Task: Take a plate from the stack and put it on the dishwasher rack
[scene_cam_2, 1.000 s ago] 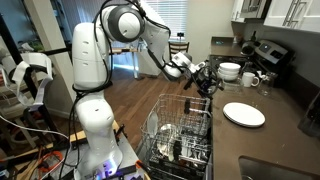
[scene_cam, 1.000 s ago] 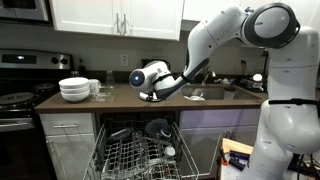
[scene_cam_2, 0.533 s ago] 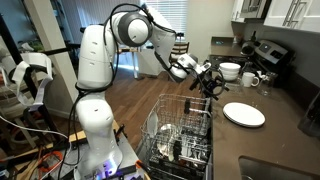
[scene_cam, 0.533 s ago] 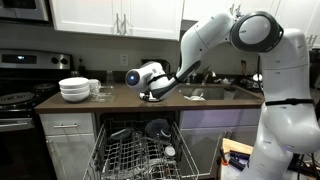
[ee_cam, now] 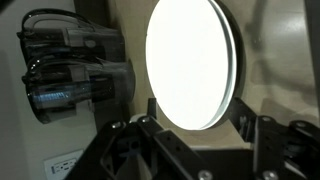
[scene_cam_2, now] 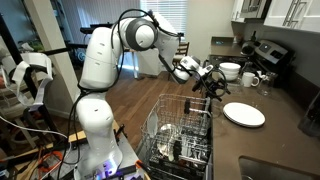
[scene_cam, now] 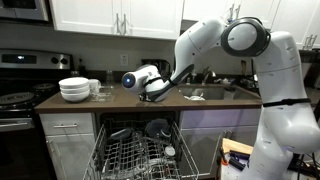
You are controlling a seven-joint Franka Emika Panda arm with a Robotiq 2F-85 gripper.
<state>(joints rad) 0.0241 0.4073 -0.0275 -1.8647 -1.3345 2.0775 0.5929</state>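
The plate stack's near rim (ee_cam: 207, 125) is barely reached by my gripper's fingers, so next I open them, move further in over the stack's rim, and close on just the top plate (ee_cam: 190, 65).
The stack of thin white plates (scene_cam_2: 243, 114) lies flat on the dark counter, and it fills the upper middle of the wrist view (ee_cam: 190, 60). In the exterior view facing the counter, my arm hides it. My gripper (scene_cam_2: 212, 84) hovers over the counter just short of the stack, also seen in an exterior view (scene_cam: 148, 92). It is open and empty, its two black fingers (ee_cam: 198, 115) spread just short of the stack's near rim. The light-grey wire dishwasher rack (scene_cam: 135, 155) is pulled out below the counter and holds some dishes; it shows in both exterior views (scene_cam_2: 180, 135).
A taller pile of white bowls (scene_cam: 74, 88) (scene_cam_2: 230, 71) stands on the counter with mugs (scene_cam_2: 250, 79) beside it. A stove (scene_cam: 18, 100) is at one end and a sink (scene_cam: 215, 93) at the other. A dark appliance (ee_cam: 70, 75) stands against the wall past the plates.
My arm has swung the gripper along the counter towards the plate stack. The gripper has partly closed and the plates have not moved.
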